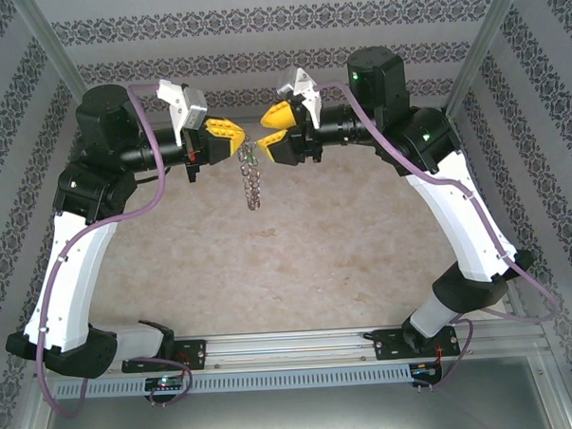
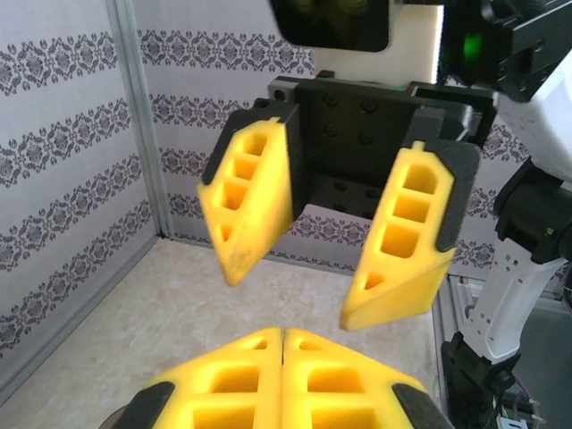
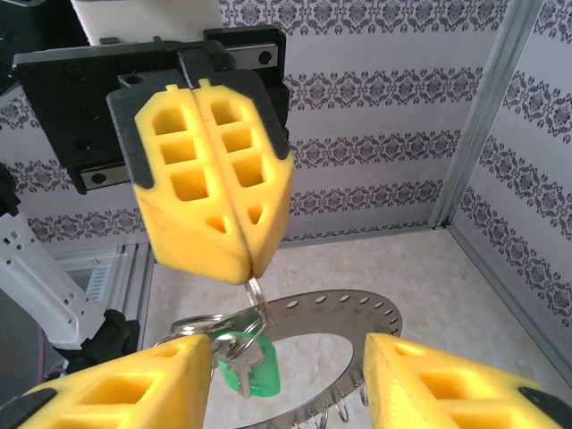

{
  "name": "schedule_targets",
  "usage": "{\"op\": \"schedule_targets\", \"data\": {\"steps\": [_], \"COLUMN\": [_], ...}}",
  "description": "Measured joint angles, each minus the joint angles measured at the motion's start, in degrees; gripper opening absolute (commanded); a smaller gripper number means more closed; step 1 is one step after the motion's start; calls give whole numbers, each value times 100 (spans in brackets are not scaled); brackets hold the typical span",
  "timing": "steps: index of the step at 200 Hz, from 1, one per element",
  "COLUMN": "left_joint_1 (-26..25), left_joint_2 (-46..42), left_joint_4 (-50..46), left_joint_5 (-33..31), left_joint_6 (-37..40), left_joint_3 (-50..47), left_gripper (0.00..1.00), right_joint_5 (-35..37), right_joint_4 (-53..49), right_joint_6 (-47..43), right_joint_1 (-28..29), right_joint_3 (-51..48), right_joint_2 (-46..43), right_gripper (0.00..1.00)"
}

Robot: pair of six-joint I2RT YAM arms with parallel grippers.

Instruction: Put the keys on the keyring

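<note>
The robot's left gripper holds the small loop that the keyring and green key hang from, so the right gripper should close on the loop before the left gripper lets go.
The keyring, a flat dark-grey metal ring with small holes and little silvery loops along its rim, hangs in the air. My left gripper is shut on a small metal loop at its top. The key, all silvery, with a green tag behind it, dangles from a split ring near the keyring's top. My right gripper is open, one finger on each side of the key and ring. Its left finger is close beside the split ring. From above, the keyring hangs between the left gripper and right gripper.
In the left wrist view my left gripper shows shut at the bottom, and the right gripper faces it with spread fingers. Below lies a beige tabletop, enclosed by patterned walls and metal posts.
</note>
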Motion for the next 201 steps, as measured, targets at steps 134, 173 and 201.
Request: {"op": "schedule_targets", "data": {"steps": [134,173,201], "left_joint_1": [2,33,37], "left_joint_2": [-20,-20,-20], "left_joint_4": [308,389,444], "left_joint_5": [66,151,197], "left_joint_6": [-229,-350,-420], "left_joint_3": [-31,-33,-39], "left_gripper": [0,0,0], "right_joint_5": [-627,-734,-743], "right_joint_4": [-227,-289,-284], "right_joint_6": [39,-7,-4], "right_joint_1": [76,76,76], "right_joint_3": [492,520,553], "right_joint_2": [496,525,535], "right_gripper": [24,16,19]}}
